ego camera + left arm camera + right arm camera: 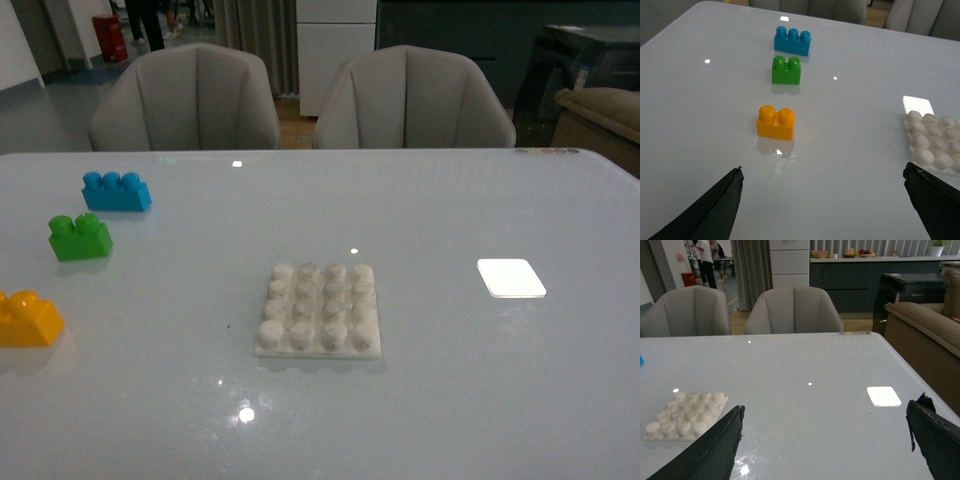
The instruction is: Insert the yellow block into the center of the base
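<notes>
The yellow block's studs (24, 300) are in just one row, so the yellow block will cover only a part of the middle of the base when the robot pushes it down.
The yellow block (28, 319) lies at the table's left edge in the front view, studs up; it also shows in the left wrist view (776, 122). The white studded base (320, 310) lies flat mid-table, bare, and shows in the left wrist view (935, 145) and the right wrist view (686, 415). My left gripper (822, 172) is open and empty, above the table, short of the yellow block. My right gripper (825, 412) is open and empty over bare table, the base off to one side. Neither arm shows in the front view.
A green two-stud brick (80, 238) and a blue three-stud brick (116, 191) stand beyond the yellow block on the left. A bright white rectangular patch (511, 277) lies right of the base. Two grey chairs (300, 100) stand behind the table's far edge.
</notes>
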You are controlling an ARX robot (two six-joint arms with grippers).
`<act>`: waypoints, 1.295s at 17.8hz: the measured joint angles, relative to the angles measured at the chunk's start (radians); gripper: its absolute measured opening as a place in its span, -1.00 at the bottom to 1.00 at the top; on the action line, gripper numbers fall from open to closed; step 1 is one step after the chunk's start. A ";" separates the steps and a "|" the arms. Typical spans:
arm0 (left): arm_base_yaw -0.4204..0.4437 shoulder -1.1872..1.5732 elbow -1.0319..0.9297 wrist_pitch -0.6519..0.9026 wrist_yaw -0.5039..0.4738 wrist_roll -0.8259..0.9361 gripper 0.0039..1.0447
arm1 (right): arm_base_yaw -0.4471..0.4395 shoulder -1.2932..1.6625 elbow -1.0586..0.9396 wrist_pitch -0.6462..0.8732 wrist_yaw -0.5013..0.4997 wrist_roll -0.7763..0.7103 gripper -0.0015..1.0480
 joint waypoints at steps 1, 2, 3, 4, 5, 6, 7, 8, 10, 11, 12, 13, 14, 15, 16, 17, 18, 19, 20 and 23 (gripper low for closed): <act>0.046 0.185 0.056 0.134 0.059 0.041 0.88 | 0.000 0.000 0.000 0.000 0.000 0.000 0.88; 0.081 0.370 0.139 0.239 0.095 0.085 0.88 | 0.000 0.000 0.000 0.000 0.000 0.000 0.88; 0.104 0.557 0.256 0.275 0.119 0.139 0.88 | 0.000 0.000 0.000 0.000 0.000 0.000 0.88; 0.115 0.686 0.345 0.254 0.126 0.169 0.88 | 0.000 0.000 0.000 0.000 0.000 0.000 0.88; 0.123 0.805 0.432 0.210 0.129 0.196 0.88 | 0.000 0.000 0.000 0.000 0.000 0.000 0.88; 0.131 0.911 0.520 0.161 0.112 0.219 0.88 | 0.000 0.000 0.000 0.000 0.000 0.000 0.88; 0.138 0.999 0.600 0.122 0.108 0.239 0.88 | 0.000 0.000 0.000 0.000 0.000 0.000 0.88; 0.150 1.072 0.690 0.070 0.111 0.256 0.88 | 0.000 0.000 0.000 0.000 0.000 0.000 0.88; 0.180 1.131 0.794 -0.026 0.146 0.275 0.88 | 0.000 0.000 0.000 0.000 0.000 0.000 0.88; 0.193 1.149 0.818 -0.051 0.147 0.280 0.88 | 0.000 0.000 0.000 0.000 0.000 0.000 0.88; 0.204 1.167 0.830 -0.074 0.157 0.290 0.88 | 0.000 0.000 0.000 0.000 0.000 0.000 0.88; 0.215 1.183 0.835 -0.086 0.172 0.292 0.88 | 0.000 0.000 0.000 0.000 0.000 0.000 0.88; 0.223 1.192 0.835 -0.090 0.196 0.291 0.88 | 0.000 0.000 0.000 0.000 0.000 0.000 0.88; 0.230 1.197 0.835 -0.097 0.233 0.292 0.88 | 0.000 0.000 0.000 0.000 0.000 0.000 0.88; 0.230 1.198 0.835 -0.088 0.270 0.293 0.88 | 0.000 0.000 0.000 0.000 0.000 0.000 0.88; 0.234 1.206 0.814 -0.025 0.277 0.291 0.88 | 0.000 0.000 0.000 0.000 0.000 0.000 0.88; 0.242 1.243 0.771 0.037 0.288 0.290 0.88 | 0.000 0.000 0.000 0.000 0.000 0.000 0.88; 0.246 1.270 0.760 0.092 0.290 0.282 0.88 | 0.000 0.000 0.000 0.000 0.000 0.000 0.88; 0.246 1.278 0.760 0.097 0.289 0.278 0.88 | 0.000 0.000 0.000 0.000 0.000 0.000 0.88; 0.240 1.293 0.756 0.110 0.288 0.272 0.88 | 0.000 0.000 0.000 0.000 0.000 0.000 0.88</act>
